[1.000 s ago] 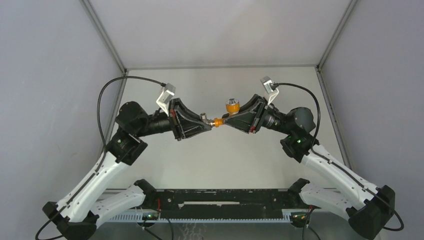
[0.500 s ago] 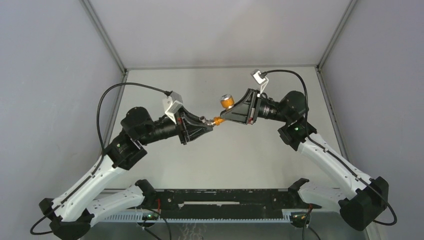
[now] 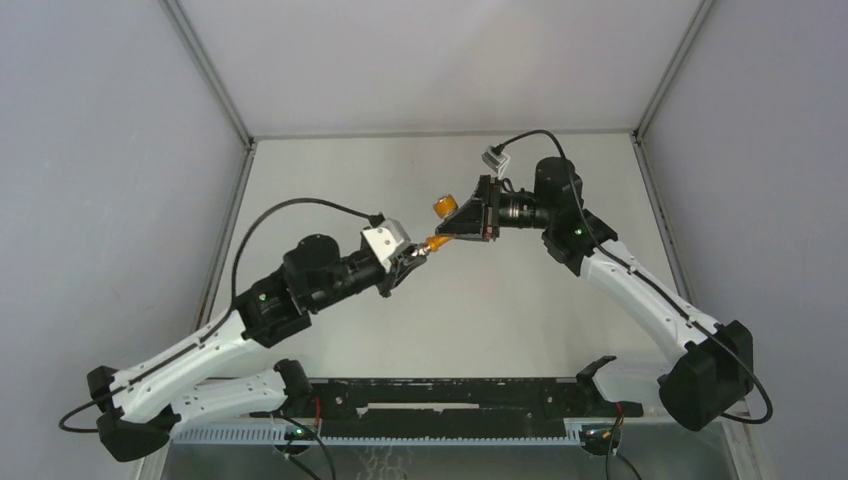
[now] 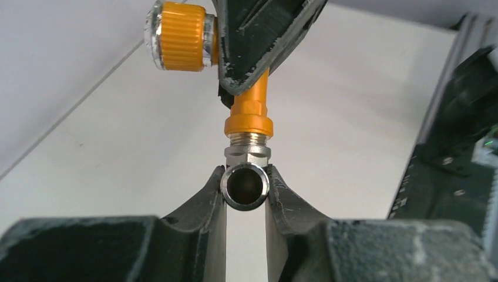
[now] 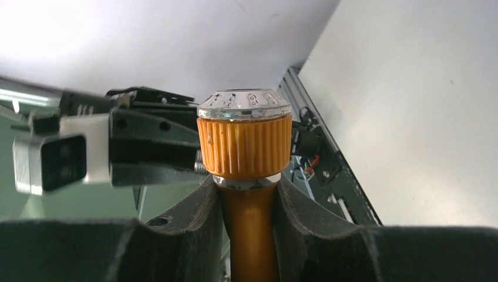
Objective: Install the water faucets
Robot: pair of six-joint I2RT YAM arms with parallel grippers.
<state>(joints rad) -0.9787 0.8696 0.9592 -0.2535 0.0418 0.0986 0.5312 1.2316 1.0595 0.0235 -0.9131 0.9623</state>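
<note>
My right gripper should now keep holding the stem (image 5: 250, 226) and release it only later, since my left gripper is opening around the grey metal fitting (image 4: 248, 154) joined to the orange collar.
The orange tap body (image 3: 441, 240) hangs in mid-air above the table between both grippers. My right gripper (image 3: 452, 231) is shut on its orange stem (image 5: 249, 235), just below the ribbed knob with the silvery round end (image 5: 244, 141). My left gripper (image 3: 414, 254) is shut on the grey metal fitting (image 4: 245, 185), a short silvery tube seen end-on. The fitting's hex end (image 4: 247, 155) sits against the tap's orange collar (image 4: 248, 124). The knob also shows in the left wrist view (image 4: 176, 35) and from above (image 3: 444, 207).
Grey enclosure walls stand left (image 3: 100, 200) and right (image 3: 760, 200). The pale table (image 3: 450, 320) lies beneath the arms. A black rail (image 3: 450, 395) runs along the near edge between the arm bases.
Both wrists have rolled while holding the joined parts. The left arm has stretched out lower and rightward; the right arm has swung up and back. The tap's knob has shifted left.
</note>
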